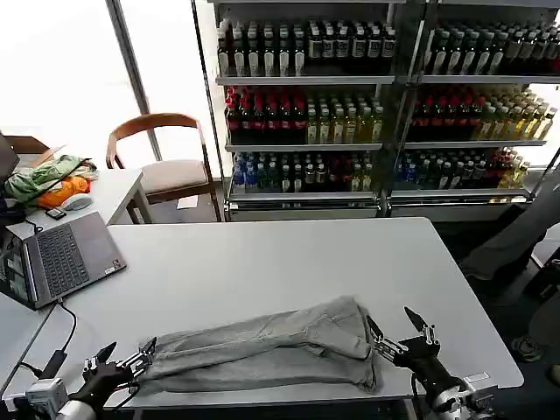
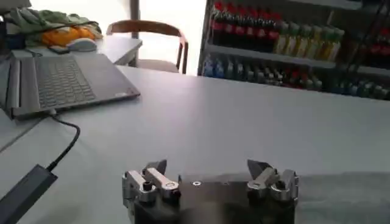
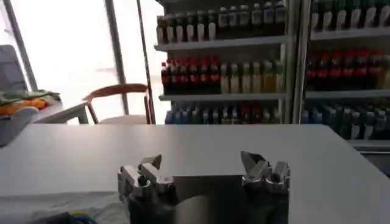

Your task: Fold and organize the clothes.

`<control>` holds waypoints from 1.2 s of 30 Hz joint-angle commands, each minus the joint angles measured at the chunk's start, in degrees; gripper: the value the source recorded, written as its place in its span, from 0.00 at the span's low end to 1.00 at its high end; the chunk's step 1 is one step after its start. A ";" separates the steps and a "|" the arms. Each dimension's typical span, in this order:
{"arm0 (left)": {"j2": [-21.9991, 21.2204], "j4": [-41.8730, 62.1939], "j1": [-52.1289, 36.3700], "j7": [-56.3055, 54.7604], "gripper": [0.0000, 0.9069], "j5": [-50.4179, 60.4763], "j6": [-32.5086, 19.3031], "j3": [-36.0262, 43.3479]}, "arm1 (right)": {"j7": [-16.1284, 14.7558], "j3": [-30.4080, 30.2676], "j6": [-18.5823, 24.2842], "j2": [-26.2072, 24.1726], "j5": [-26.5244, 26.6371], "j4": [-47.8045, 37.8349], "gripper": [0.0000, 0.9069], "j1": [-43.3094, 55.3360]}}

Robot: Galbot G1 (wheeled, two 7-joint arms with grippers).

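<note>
Plain grey cloth (image 1: pixel 229 339) is facing up along the long shirt, so I expect the shirt (image 1: pixel 271 366) will show its hidden front with buttons and print only when I turn it over after the next fold.
A grey shirt (image 1: pixel 262 350) lies in a long strip along the table's front edge. My left gripper (image 1: pixel 129 349) stands open at the strip's left end, its fingers just off the cloth. My right gripper (image 1: pixel 394 326) stands open at the strip's right end, close beside the fabric. In the left wrist view the left gripper (image 2: pixel 207 168) holds nothing, with the grey shirt (image 2: pixel 344 195) off to one side. Seen from the right wrist, the right gripper (image 3: pixel 201 161) is empty too, and the shirt (image 3: pixel 55 207) shows plain grey cloth beside it.
An open laptop (image 1: pixel 66 258) sits at the table's left, its cable (image 1: pixel 54 350) running to the front edge. A side table (image 1: pixel 118 188) holds a green-and-orange fabric heap (image 1: pixel 48 179). A chair (image 1: pixel 171 166) and bottle shelves (image 1: pixel 385 105) stand behind.
</note>
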 commanded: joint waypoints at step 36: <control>-10.29 10.39 -1.85 0.81 0.00 7.15 -9.88 9.22 | -3.46 0.23 10.31 -0.27 -0.01 -2.74 1.00 1.27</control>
